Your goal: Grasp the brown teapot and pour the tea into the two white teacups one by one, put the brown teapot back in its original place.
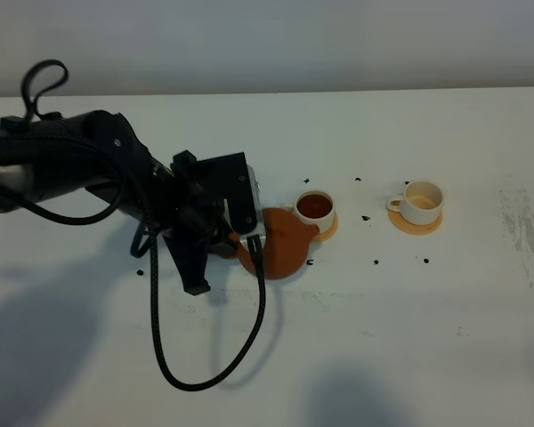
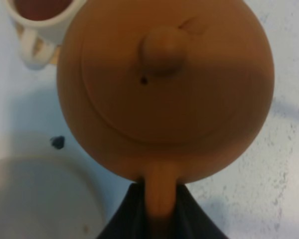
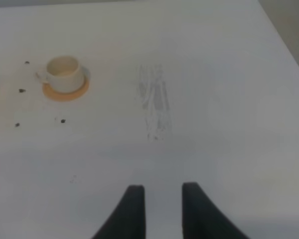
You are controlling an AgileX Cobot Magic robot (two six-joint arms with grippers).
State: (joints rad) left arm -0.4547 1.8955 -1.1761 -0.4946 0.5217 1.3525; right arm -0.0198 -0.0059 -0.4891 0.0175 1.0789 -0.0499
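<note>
The filled teacup (image 1: 315,208) is between the brown teapot and the empty teacup (image 1: 422,201), so next my left gripper brings the teapot around behind the filled one before pouring.
The brown teapot (image 1: 280,242) hangs in my left gripper (image 1: 249,240), which is shut on its loop handle (image 2: 161,191). Its spout lies against the left white teacup (image 1: 314,207), which holds dark tea and stands on an orange-tan coaster (image 1: 329,229). In the left wrist view the teapot (image 2: 164,84) fills the frame, with that teacup (image 2: 40,20) beyond it and the beige saucer (image 2: 35,199) beside it. The right teacup (image 1: 422,202) looks pale inside and stands on its coaster (image 1: 416,224); it also shows in the right wrist view (image 3: 63,72). My right gripper (image 3: 162,209) is open and empty over bare table.
Small black specks (image 1: 376,262) lie around the cups. A grey scuffed patch (image 1: 525,231) marks the table at the right. My left arm's black cable (image 1: 205,374) loops toward the table's front. The white table (image 1: 409,338) reaches a grey wall at the back.
</note>
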